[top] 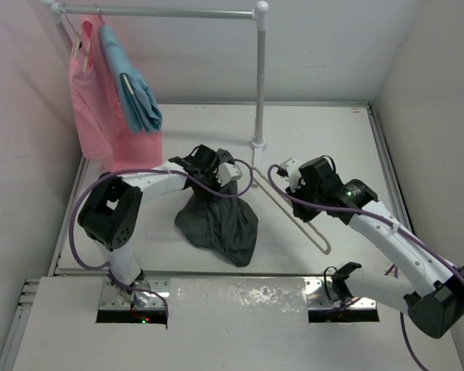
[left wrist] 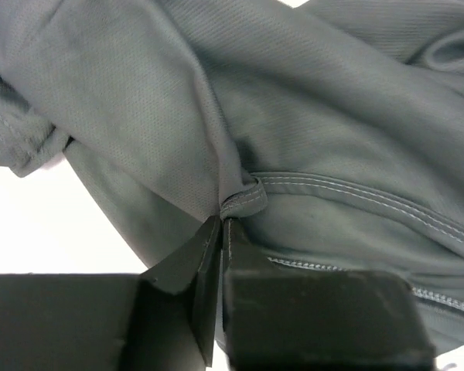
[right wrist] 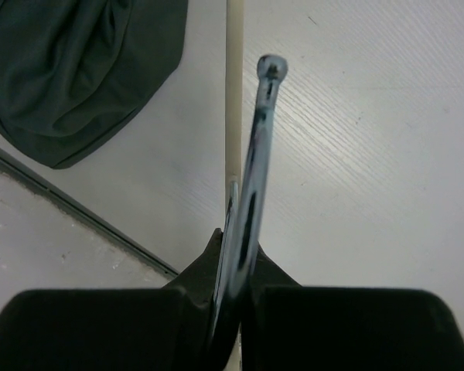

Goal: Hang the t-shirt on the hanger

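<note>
My left gripper is to pull the stitched fold (left wrist: 247, 199) back and lift it open before the hanger goes in, because the t-shirt's opening (left wrist: 325, 224) sags flat next to the hanger's end.
The dark grey t-shirt (top: 216, 220) hangs bunched from my left gripper (top: 215, 165), its lower part resting on the table. In the left wrist view the jaws (left wrist: 222, 222) are shut on a stitched hem fold of the t-shirt (left wrist: 309, 116). The pale beige hanger (top: 324, 246) lies slanted to the right of the shirt. My right gripper (top: 288, 175) holds it by the hook at its middle. In the right wrist view the jaws (right wrist: 238, 236) are shut on the shiny metal hook (right wrist: 259, 131), with the beige hanger bar (right wrist: 233, 93) behind it and the t-shirt (right wrist: 77, 69) at the upper left.
A grey pipe rail (top: 162, 11) stands at the back, its upright post (top: 259, 85) ending in a foot just behind the grippers. A pink garment (top: 93, 108) and a light blue garment (top: 135, 93) hang at its left end. Walls close in left and right.
</note>
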You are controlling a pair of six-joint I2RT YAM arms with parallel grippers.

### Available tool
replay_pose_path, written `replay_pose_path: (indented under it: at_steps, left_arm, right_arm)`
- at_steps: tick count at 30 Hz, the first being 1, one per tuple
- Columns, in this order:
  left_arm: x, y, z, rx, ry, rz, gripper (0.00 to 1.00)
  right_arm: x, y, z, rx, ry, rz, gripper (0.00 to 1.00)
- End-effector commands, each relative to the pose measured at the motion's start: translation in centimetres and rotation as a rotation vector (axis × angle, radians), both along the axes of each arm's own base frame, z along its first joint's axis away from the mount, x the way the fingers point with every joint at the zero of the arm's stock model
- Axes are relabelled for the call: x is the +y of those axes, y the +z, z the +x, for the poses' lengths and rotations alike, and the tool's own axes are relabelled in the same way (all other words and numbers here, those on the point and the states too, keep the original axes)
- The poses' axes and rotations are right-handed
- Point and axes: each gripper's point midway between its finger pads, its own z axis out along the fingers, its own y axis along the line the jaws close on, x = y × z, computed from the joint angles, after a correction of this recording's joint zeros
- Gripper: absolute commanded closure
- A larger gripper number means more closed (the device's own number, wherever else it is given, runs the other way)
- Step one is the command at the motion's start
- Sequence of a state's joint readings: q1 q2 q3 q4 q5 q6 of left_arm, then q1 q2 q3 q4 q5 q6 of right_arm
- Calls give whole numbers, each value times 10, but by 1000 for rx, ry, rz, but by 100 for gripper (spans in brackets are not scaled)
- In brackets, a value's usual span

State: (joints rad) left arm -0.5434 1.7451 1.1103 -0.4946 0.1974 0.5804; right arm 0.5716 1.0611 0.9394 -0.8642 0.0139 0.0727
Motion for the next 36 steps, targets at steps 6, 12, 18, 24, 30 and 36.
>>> replay_pose_path:
  at_steps: [6,12,18,24,30,36]
  left_arm:
    - [6,88,48,-140,147,-143,100]
    - [-1,154,42,-185,176,-240,100]
    - [-4,148,28,-151,182,-238,100]
    - [7,131,17,-103,203,-185,100]
    - [59,57,-43,64,162,44,100]
    - [84,40,-56,62,165,149,100]
  right_arm:
    - [31,10,-14,25,123,167,100]
    - [90,31,-42,133,259,491,100]
    - [108,14,-40,146,239,421,100]
    - [83,-9,-2,81,44,205,100]
    - [58,-52,-24,238,29,33,100]
    - [66,-57,-54,328,144,88,100]
